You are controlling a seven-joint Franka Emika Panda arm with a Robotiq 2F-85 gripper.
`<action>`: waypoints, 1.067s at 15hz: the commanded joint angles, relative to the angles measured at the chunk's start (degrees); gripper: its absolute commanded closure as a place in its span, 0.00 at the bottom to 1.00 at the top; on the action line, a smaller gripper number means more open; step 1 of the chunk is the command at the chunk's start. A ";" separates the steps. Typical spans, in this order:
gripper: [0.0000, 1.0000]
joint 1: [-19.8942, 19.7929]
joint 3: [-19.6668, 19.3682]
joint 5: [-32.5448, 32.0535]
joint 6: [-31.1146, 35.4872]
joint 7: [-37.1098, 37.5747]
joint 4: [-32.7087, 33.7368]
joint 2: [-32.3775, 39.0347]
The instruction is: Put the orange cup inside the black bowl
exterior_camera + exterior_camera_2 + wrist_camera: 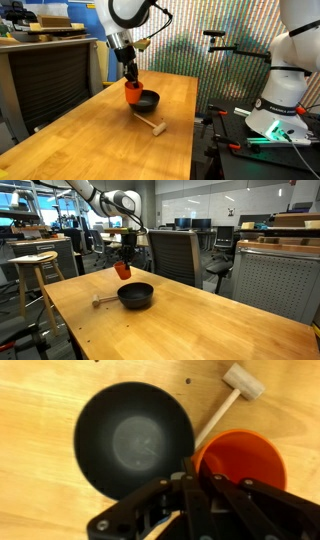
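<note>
The orange cup (133, 94) is hanging off to the side of the black bowl, so next my gripper moves it across over the bowl's middle (149, 100) before I lower it.
My gripper (200, 470) is shut on the rim of the orange cup (245, 460) and holds it upright in the air. In both exterior views the orange cup (132, 92) (122, 270) hangs just above and beside the rim of the black bowl (149, 99) (136, 295). In the wrist view the black bowl (130, 440) lies empty on the wooden table, to the left of the cup.
A small pale wooden mallet (232, 395) lies on the table (90, 140) next to the bowl; it also shows in both exterior views (153, 125) (103, 301). A stool (35, 265) and office chairs (170, 255) stand around the table. My own base (285, 90) stands beside it.
</note>
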 commanded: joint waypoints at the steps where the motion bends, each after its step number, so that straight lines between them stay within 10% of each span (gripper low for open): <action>1: 0.98 -2.75 -3.64 -3.60 3.48 5.00 -9.86 -10.98; 16: 0.98 -7.01 -2.53 2.14 6.61 2.95 -8.42 0.74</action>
